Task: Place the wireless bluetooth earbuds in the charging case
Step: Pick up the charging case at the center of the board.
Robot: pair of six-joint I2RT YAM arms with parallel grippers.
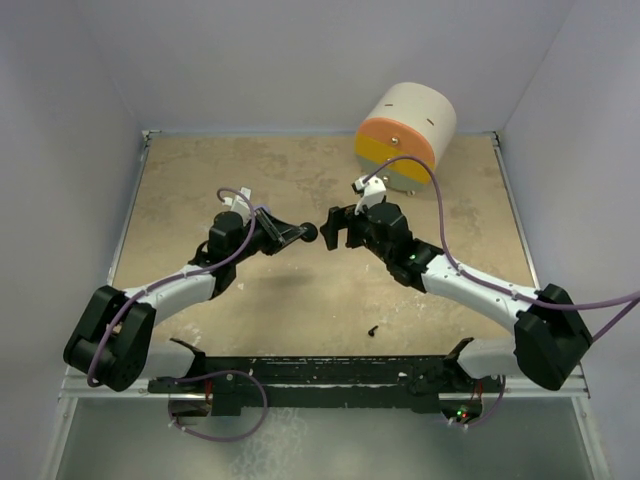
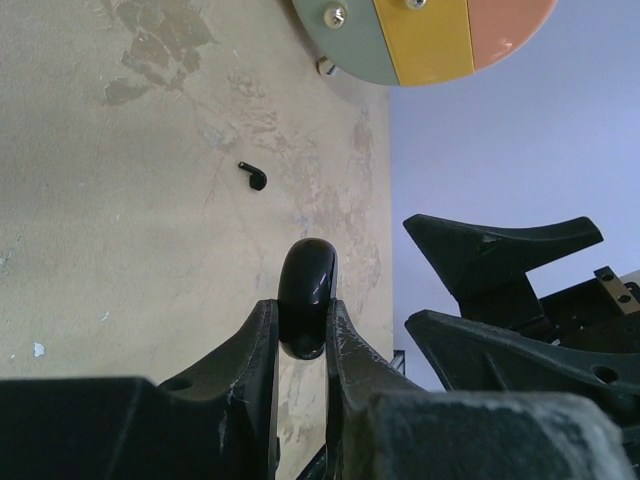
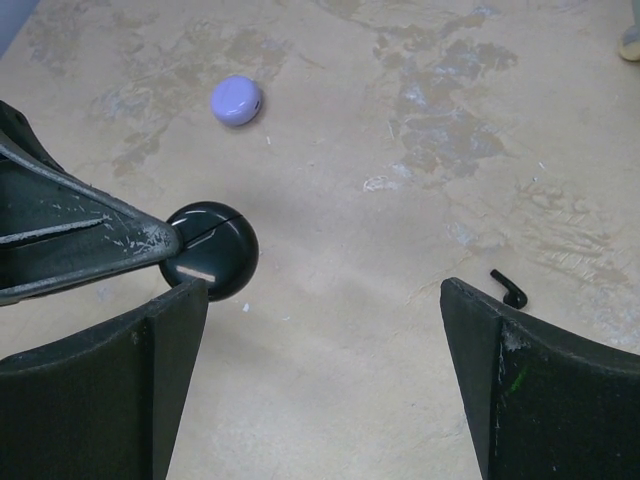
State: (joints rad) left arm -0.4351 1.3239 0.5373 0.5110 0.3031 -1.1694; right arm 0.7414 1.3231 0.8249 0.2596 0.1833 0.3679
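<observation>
The charging case is off-centre and its seam (image 3: 214, 229) is at a slant to the fingers of my right gripper. I need to turn that gripper and put its fingers around the charging case's body (image 3: 222, 264).
My left gripper (image 1: 306, 233) (image 2: 303, 308) is shut on a glossy black round charging case (image 1: 312, 232) (image 2: 306, 285) (image 3: 218, 248), held above the middle of the table; its lid seam looks closed. My right gripper (image 1: 333, 228) (image 3: 320, 290) faces it from the right with jaws wide open and nothing between them; its left finger is close to the case. A tiny black earbud (image 1: 372, 329) (image 2: 254, 176) (image 3: 510, 288) lies loose on the table near the front, apart from both grippers. The pale lilac earbud is not in view.
A round lilac puck (image 3: 236, 100) lies on the tabletop beyond the case. A cream cylinder with an orange, yellow and grey face (image 1: 405, 135) (image 2: 430, 35) stands at the back right. Pale walls close in the table on three sides.
</observation>
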